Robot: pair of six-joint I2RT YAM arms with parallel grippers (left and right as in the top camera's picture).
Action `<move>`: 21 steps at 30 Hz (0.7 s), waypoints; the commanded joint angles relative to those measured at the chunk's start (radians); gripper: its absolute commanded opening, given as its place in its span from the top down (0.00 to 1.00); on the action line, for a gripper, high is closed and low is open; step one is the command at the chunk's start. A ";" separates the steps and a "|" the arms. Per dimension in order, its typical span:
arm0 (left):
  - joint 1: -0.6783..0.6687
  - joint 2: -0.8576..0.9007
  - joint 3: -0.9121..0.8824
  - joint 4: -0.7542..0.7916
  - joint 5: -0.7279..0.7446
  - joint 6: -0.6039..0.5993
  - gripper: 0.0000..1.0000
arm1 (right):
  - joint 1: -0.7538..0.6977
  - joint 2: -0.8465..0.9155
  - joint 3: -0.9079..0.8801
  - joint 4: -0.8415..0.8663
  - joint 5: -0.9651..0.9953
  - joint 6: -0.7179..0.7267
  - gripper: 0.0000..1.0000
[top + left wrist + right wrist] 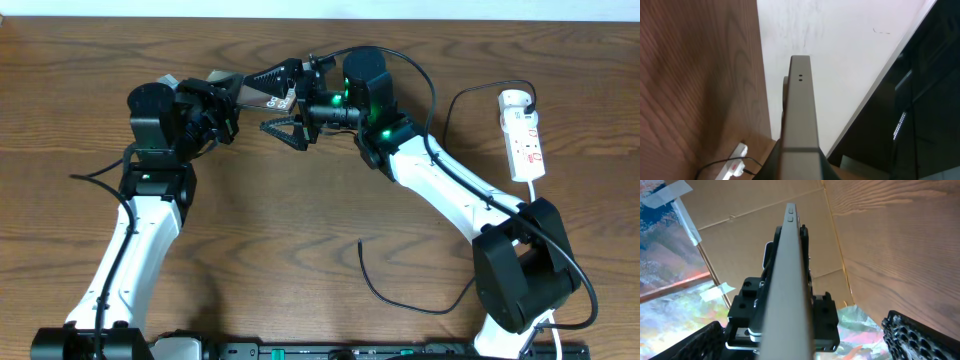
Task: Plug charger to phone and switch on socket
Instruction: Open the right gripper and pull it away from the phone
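Note:
The phone's end (281, 103) sits inside my open right gripper, so my left gripper should draw the phone clear before my right gripper takes the charger cable's tip (360, 243).
The phone (262, 92) is held off the table at the back, edge-up, with white lettering showing. My left gripper (228, 103) is shut on its left end; in the left wrist view its grey edge (800, 110) runs up between the fingers of the left gripper (799, 167). My right gripper (284, 102) stands open around the phone's right end, fingers (917, 335) well apart from the phone's edge (790, 280). The socket (522, 135) lies at the right with the charger's black plug (527, 98) in it. The charger cable's loose tip (361, 241) lies on the table.
The charger cable (420, 308) curves over the table in front of the right arm's base (520, 270). The socket (734, 165) also shows low in the left wrist view. The left gripper's black body (825, 322) sits behind the phone in the right wrist view.

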State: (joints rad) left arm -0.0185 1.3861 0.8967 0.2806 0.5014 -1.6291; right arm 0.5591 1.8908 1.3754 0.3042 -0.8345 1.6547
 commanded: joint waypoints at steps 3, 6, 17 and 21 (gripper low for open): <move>0.051 -0.008 0.035 0.001 0.014 0.069 0.93 | -0.024 -0.007 0.003 0.003 -0.023 -0.010 0.01; 0.079 -0.008 0.035 -0.018 0.019 0.093 0.92 | -0.038 -0.007 0.003 0.003 -0.034 -0.010 0.01; 0.229 -0.008 0.035 -0.024 0.188 0.305 0.93 | -0.106 -0.007 0.003 0.002 -0.040 -0.087 0.01; 0.288 -0.008 0.035 -0.024 0.294 0.386 0.92 | -0.132 -0.007 0.003 -0.002 -0.040 -0.180 0.01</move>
State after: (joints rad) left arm 0.2310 1.3861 0.8967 0.2428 0.6598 -1.3533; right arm 0.4492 1.8908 1.3754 0.3038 -0.8642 1.5822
